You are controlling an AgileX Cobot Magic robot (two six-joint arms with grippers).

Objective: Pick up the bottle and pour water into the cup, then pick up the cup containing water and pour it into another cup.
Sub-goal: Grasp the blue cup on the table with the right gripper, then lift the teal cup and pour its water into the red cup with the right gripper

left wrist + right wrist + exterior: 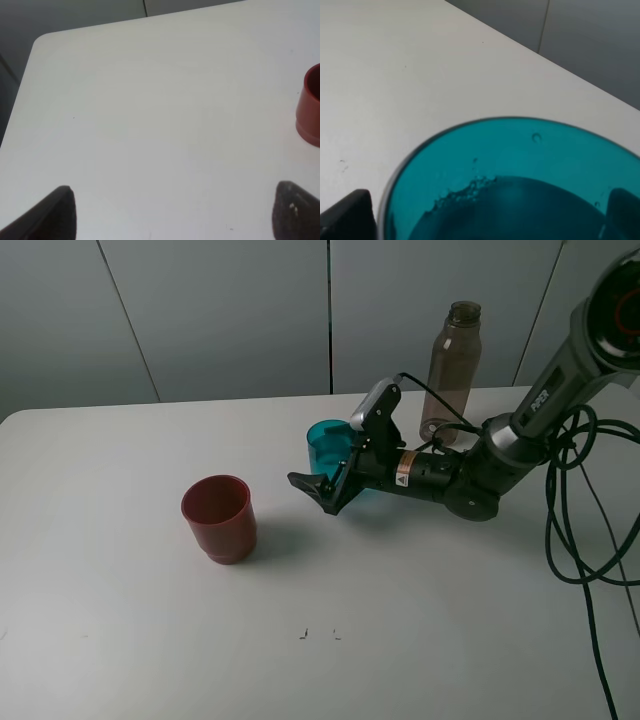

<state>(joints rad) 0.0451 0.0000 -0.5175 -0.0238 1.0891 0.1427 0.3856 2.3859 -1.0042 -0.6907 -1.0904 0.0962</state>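
The bubbly waterline (470, 188) is well below the teal cup's rim, so the water (515, 215) will stay in the cup until the robot tips the cup steeply.
The teal cup (326, 443) stands at mid-table with water in it; in the right wrist view the cup (520, 165) fills the lower half of the picture, with bubbles on the water. My right gripper (320, 470) has a finger on either side of the cup, close against its wall; the fingertips (345, 215) show at the picture's lower corners. The grey-brown bottle (455, 365) stands upright behind my right arm, uncapped. The red cup (218, 518) stands alone to the left and also shows in the left wrist view (311, 107). My left gripper (175, 215) is open and empty over bare table.
The white table (120, 640) has its far edge against a grey wall. Black cables (580, 530) loop on the right side by my right arm. The table's rounded far-left corner (45, 40) shows in the left wrist view.
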